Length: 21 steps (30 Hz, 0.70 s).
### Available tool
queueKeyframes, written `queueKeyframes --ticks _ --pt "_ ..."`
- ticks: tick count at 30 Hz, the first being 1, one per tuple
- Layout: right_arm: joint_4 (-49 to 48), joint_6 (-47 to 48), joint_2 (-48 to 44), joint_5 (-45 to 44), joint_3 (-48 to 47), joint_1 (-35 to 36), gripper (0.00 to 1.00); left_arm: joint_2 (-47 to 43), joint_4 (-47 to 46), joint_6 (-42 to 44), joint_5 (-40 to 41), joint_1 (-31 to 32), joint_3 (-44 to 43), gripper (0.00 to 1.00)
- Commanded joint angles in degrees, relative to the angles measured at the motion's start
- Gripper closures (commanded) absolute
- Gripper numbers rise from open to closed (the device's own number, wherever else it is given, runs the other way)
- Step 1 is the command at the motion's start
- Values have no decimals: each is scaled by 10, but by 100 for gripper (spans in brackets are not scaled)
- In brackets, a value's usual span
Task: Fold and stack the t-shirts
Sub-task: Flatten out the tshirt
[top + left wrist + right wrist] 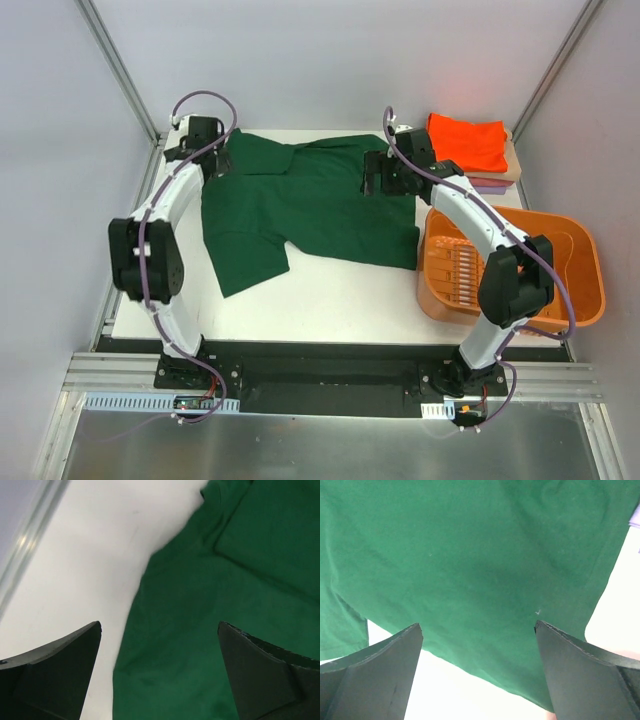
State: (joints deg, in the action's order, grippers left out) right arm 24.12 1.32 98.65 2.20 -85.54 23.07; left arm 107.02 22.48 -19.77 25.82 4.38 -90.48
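I can see the dark green t-shirt's near edge (350, 259) slanting toward the basket, so next my right gripper grabs the t-shirt's near corner (411, 263) and pulls it straight before folding.
A large dark green t-shirt (320, 205) lies partly folded on the white table (330, 295), one sleeve pointing toward the near left. My left gripper (218, 160) hovers open over its far left edge; in the left wrist view the green cloth (200, 605) lies below the left gripper (159, 625), which holds nothing. My right gripper (378, 180) is open above the shirt's right side, and the right wrist view shows the cloth (470, 555) under the empty right gripper (478, 625). At the far right, a folded orange t-shirt (468, 143) tops a tan one (514, 160) and a lavender one (490, 185).
An orange plastic basket (570, 270) stands at the right, close beside the right arm and the shirt's right edge. Metal frame posts and grey walls close in the table on the left, right and back.
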Motion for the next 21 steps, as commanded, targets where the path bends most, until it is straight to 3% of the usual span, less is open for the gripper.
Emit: queueKeyframes --ticks 1,7,13,16,21 --pt "-20 0 -12 47 19 3 4 -102 1 -75 -141 -4 105 1" --pt "-27 1 -27 40 71 20 4 -217 1 -164 -215 -4 288 1" --pt "-76 -12 -109 -10 173 31 4 -356 19 -236 -196 -3 455 1" --pt "-89 -12 -154 -69 211 31 4 -428 34 -263 -203 -3 523 1" --pt "-96 -30 -188 -70 233 32 4 -486 55 -288 -223 -3 598 2"
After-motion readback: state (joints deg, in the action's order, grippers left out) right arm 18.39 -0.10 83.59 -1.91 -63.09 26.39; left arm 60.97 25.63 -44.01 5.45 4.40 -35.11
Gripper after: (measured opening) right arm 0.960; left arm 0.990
